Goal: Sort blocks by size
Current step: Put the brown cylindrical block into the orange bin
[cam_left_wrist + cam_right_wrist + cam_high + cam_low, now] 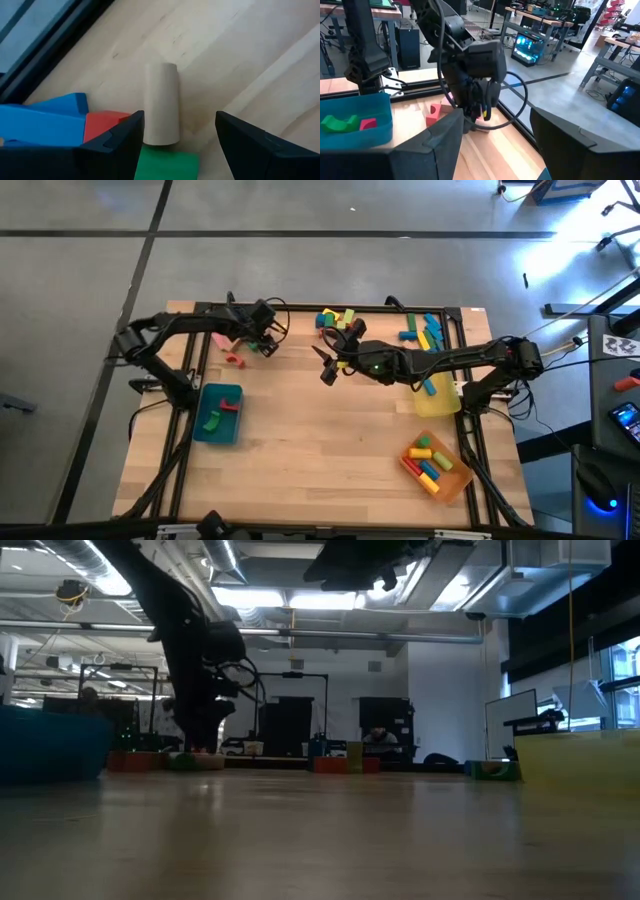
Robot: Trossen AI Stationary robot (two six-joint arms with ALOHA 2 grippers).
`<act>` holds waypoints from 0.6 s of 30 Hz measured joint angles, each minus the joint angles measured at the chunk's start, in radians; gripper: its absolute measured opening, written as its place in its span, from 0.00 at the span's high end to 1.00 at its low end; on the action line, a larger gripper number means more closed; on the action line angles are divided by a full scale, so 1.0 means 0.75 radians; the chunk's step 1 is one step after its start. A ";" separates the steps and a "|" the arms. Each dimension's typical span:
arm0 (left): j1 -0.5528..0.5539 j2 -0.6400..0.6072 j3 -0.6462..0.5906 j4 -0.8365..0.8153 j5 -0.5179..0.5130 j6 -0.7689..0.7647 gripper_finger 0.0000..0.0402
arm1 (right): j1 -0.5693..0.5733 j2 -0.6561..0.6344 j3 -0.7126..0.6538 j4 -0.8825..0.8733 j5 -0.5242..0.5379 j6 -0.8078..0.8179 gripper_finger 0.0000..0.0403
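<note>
My left gripper should go on down because the pale wooden cylinder lies lengthwise in line with my open fingers. They should be on both sides of its near end before they close.
My left gripper is open and low over the table's far left part. In the left wrist view its fingers stand on either side of a green block; just beyond lies a pale wooden cylinder on its side. A red block and blue blocks lie beside them. A pink bar and a red arch lie near it. My right gripper is open and empty above the table's middle, pointing at the left arm.
A teal tray at the left holds a green arch and a pink block. A yellow tray stands at the right and an orange tray with several blocks at the near right. Loose blocks lie along the far edge.
</note>
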 joint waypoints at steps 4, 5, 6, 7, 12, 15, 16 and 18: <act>0.001 0.032 0.000 0.018 0.000 0.000 0.43 | 0.000 0.013 0.001 -0.003 0.000 -0.001 0.42; 0.005 0.038 0.000 0.022 -0.001 0.000 0.43 | 0.000 0.017 0.001 0.005 0.000 0.000 0.42; 0.007 0.044 0.000 0.023 -0.001 -0.001 0.43 | 0.000 0.018 0.001 0.004 -0.001 -0.001 0.42; 0.011 0.051 0.000 0.023 0.000 0.000 0.43 | 0.000 0.020 0.001 0.001 -0.001 -0.001 0.42; 0.040 0.085 0.000 0.020 -0.001 0.000 0.43 | 0.000 0.020 0.001 0.003 -0.001 -0.001 0.42; 0.044 0.109 0.000 0.022 -0.001 0.020 0.43 | 0.000 0.020 0.001 0.004 0.000 -0.001 0.42; 0.044 0.117 0.000 0.025 -0.001 0.027 0.43 | 0.000 0.020 0.001 0.004 -0.001 -0.001 0.42; 0.043 0.129 0.000 0.031 -0.001 0.027 0.43 | 0.000 0.020 0.001 0.004 -0.001 -0.001 0.42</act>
